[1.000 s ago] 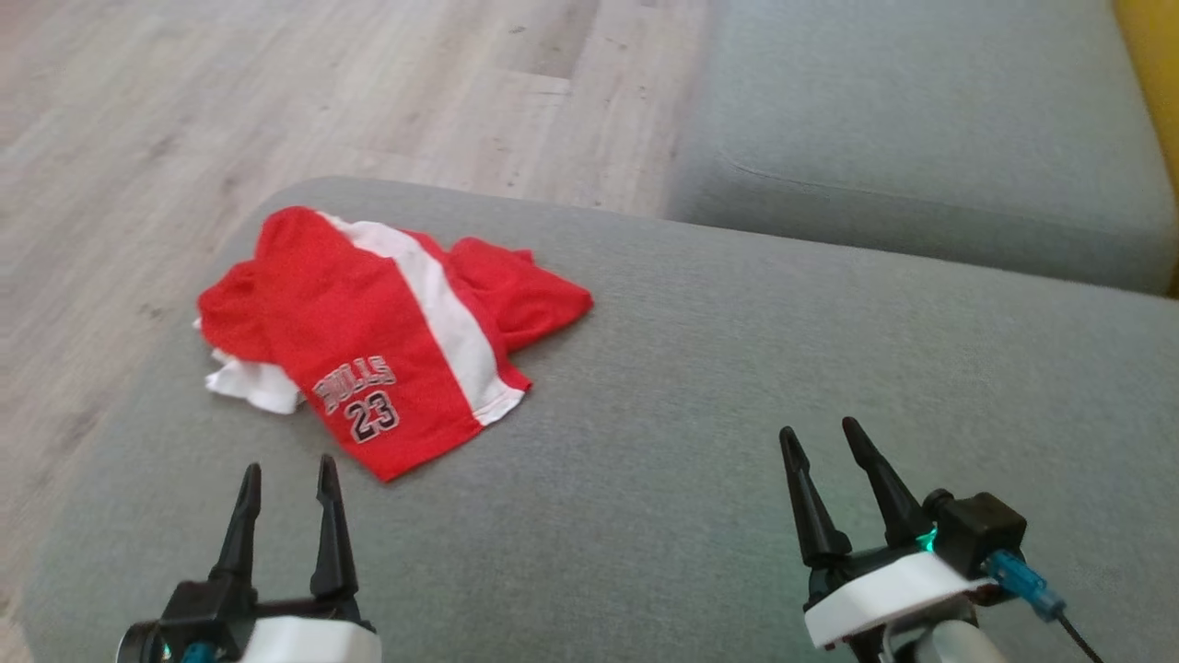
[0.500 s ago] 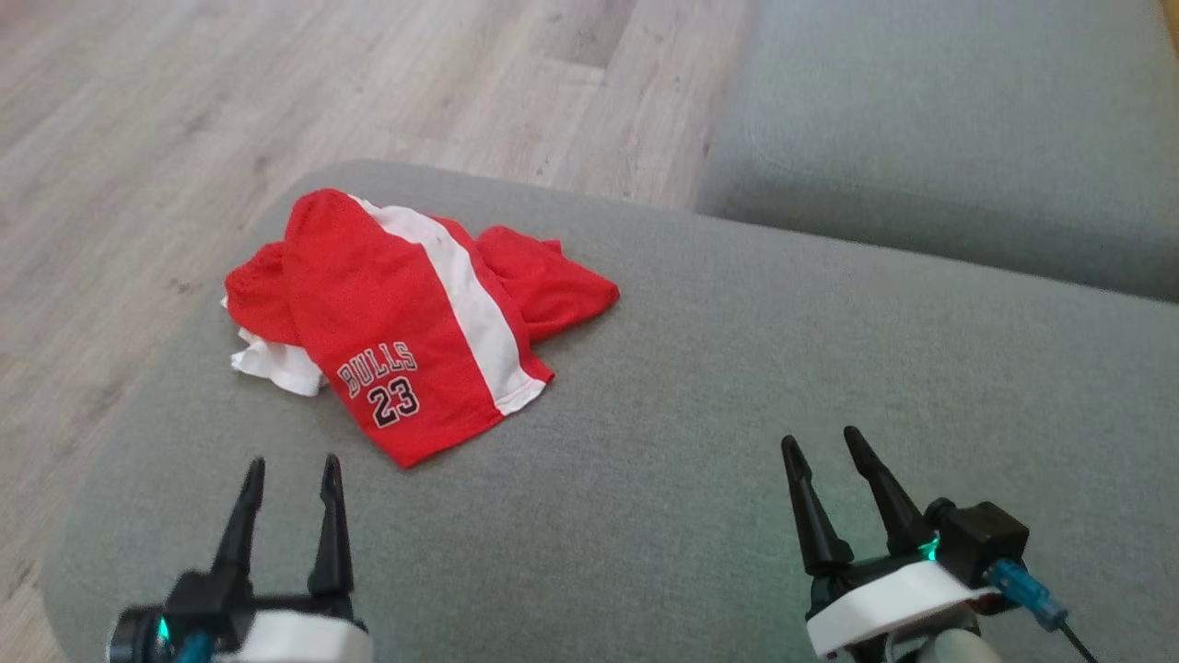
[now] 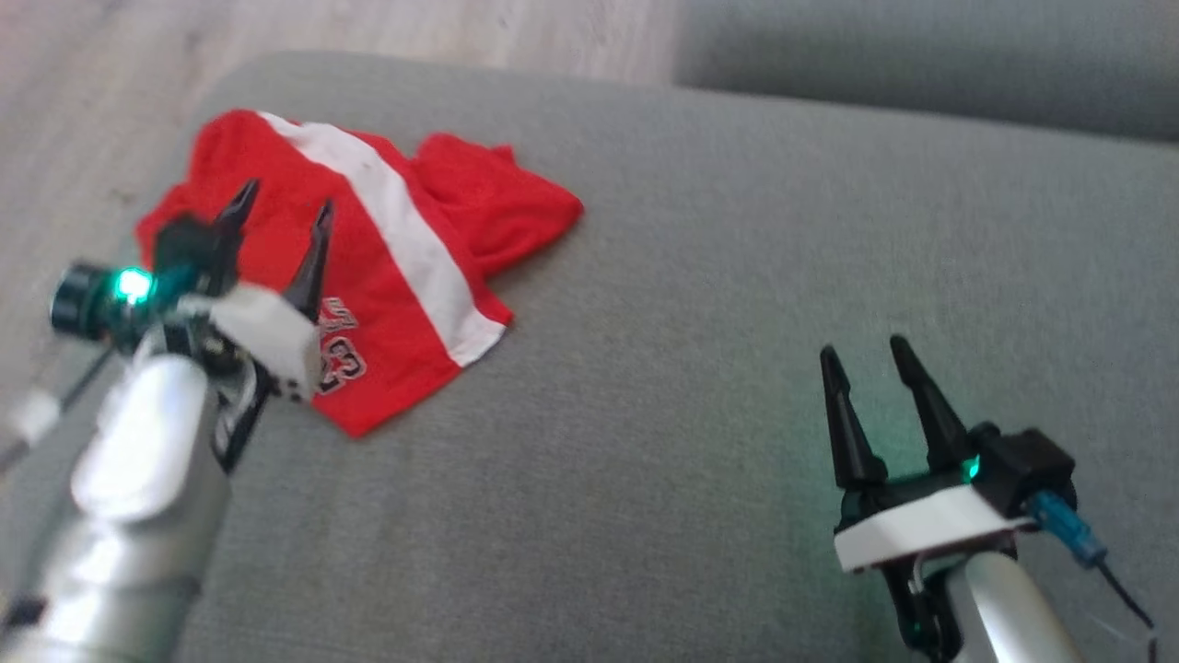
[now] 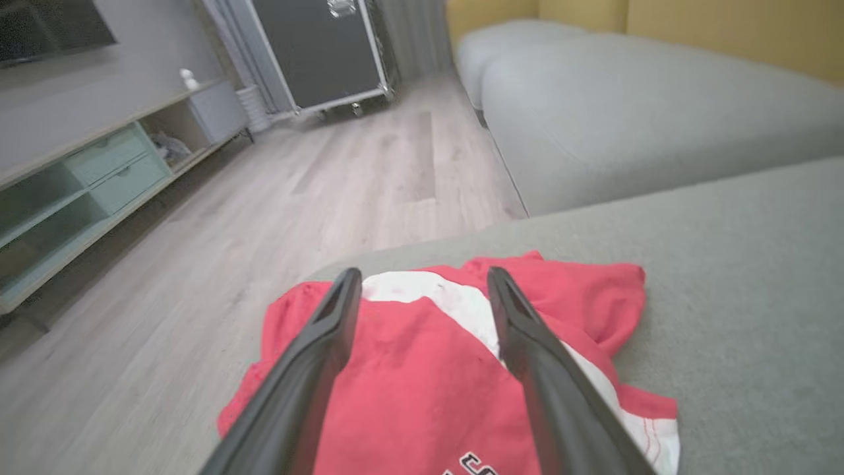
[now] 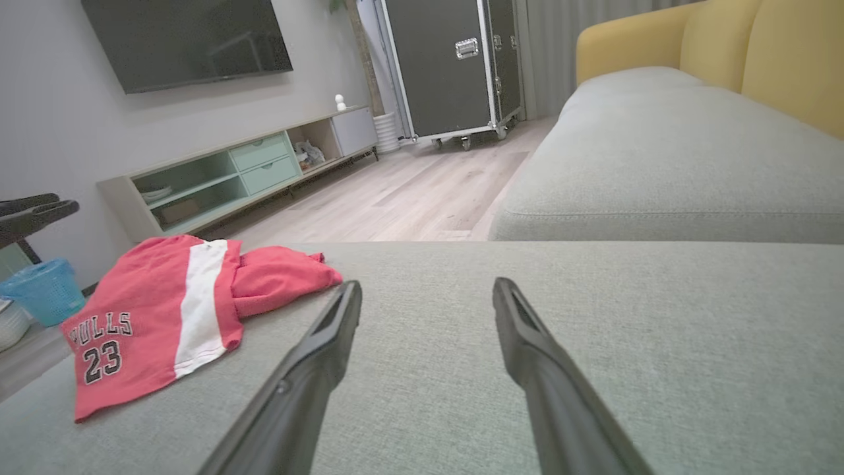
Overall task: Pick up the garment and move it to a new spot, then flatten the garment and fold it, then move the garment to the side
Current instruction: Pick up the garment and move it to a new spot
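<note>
I should expect another garment to be hidden underneath and to stay behind when I lift, because a red lump [image 3: 499,205] sticks out past the edge of the striped garment [image 3: 362,254].
A red garment [image 3: 387,276] with a white stripe and the number 23 lies crumpled near the left end of a grey couch cushion [image 3: 691,322]. My left gripper [image 3: 284,207] hovers over the garment, open, fingers spread above the red cloth [image 4: 409,369], touching nothing that I can tell. Off to the right, my right gripper [image 3: 866,354] is open above bare cushion, with the garment [image 5: 151,316] far to its left.
Wooden floor [image 3: 110,83] lies past the cushion's left and far edge. A second grey seat [image 3: 921,64] stands behind, separated by a gap. The wrist views show a low TV cabinet [image 5: 217,178], a black wheeled case [image 5: 448,66] and a blue basket [image 5: 43,290].
My left arm has reached forward over the garment. The head camera has tilted down and shifted. The right gripper and the garment have kept their places.
</note>
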Robot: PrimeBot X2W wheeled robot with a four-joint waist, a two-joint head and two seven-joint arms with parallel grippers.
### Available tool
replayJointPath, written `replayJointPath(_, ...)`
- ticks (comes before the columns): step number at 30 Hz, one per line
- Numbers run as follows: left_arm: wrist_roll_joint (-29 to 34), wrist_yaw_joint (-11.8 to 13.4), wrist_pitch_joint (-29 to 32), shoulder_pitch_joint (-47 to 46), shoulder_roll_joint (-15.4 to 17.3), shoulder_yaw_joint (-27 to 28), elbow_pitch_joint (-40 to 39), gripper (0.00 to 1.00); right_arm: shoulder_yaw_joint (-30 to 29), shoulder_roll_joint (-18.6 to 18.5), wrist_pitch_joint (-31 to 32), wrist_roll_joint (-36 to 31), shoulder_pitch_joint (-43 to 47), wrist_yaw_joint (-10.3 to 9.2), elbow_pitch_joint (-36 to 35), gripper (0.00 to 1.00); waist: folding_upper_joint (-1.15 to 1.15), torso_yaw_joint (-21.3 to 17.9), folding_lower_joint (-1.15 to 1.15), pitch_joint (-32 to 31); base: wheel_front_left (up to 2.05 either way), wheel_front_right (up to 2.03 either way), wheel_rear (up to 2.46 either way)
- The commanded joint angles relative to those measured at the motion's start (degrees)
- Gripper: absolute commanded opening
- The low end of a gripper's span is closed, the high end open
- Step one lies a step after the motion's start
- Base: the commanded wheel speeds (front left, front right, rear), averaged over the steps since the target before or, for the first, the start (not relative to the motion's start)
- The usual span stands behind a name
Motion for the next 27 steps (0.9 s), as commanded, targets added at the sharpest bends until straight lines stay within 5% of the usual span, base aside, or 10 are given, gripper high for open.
replayJointPath(1,-0.88,-0.03,1.14,-4.09,4.09,-0.61,-0.28,1.0,1.21,-0.32,-0.78,-0.52,-2.18,0.24,-2.03,1.0,0.0,-2.44,-0.02,3.36,0.0,0.0,0.0)
replayJointPath(9,-7.78,-0.04,8.47,-14.75,11.02,-15.84,8.06,1.0,0.54,-0.32,-0.78,-1.27,-4.57,0.24,-2.98,1.0,0.0,-5.77,-0.02,8.08,0.0,0.0,0.0)
replayJointPath(18,-12.9,-0.05,8.31,-19.35,12.85,-22.34,16.88,1.0,-0.35,-0.32,-0.78,-1.61,-5.92,0.24,-3.43,1.0,0.0,-8.03,-0.02,10.36,0.0,0.0,0.0)
replayJointPath(19,-13.7,-0.05,8.18,-19.56,12.72,-22.69,17.56,0.81,-0.48,-0.32,-0.78,-1.62,-5.93,0.24,-3.46,1.0,0.0,-8.13,-0.02,10.35,0.0,0.0,0.0)
replayJointPath(20,-14.36,-0.05,7.86,-19.78,12.66,-23.09,18.08,0.09,-0.53,-0.32,-0.78,-1.63,-5.93,0.24,-3.45,1.0,0.0,-8.22,-0.02,10.31,0.0,0.0,0.0)
replayJointPath(21,-14.91,-0.05,7.32,-19.92,12.63,-23.66,18.34,0.0,-0.56,-0.32,-0.78,-1.62,-5.91,0.24,-3.41,1.0,0.0,-8.28,-0.02,10.21,0.0,0.0,0.0)
replayJointPath(27,-17.65,-0.05,0.48,-21.02,12.84,-24.55,18.97,0.0,-0.9,-0.32,-0.78,-1.4,-5.33,0.24,-2.81,1.0,0.0,-7.9,-0.02,7.96,0.0,0.0,0.0)
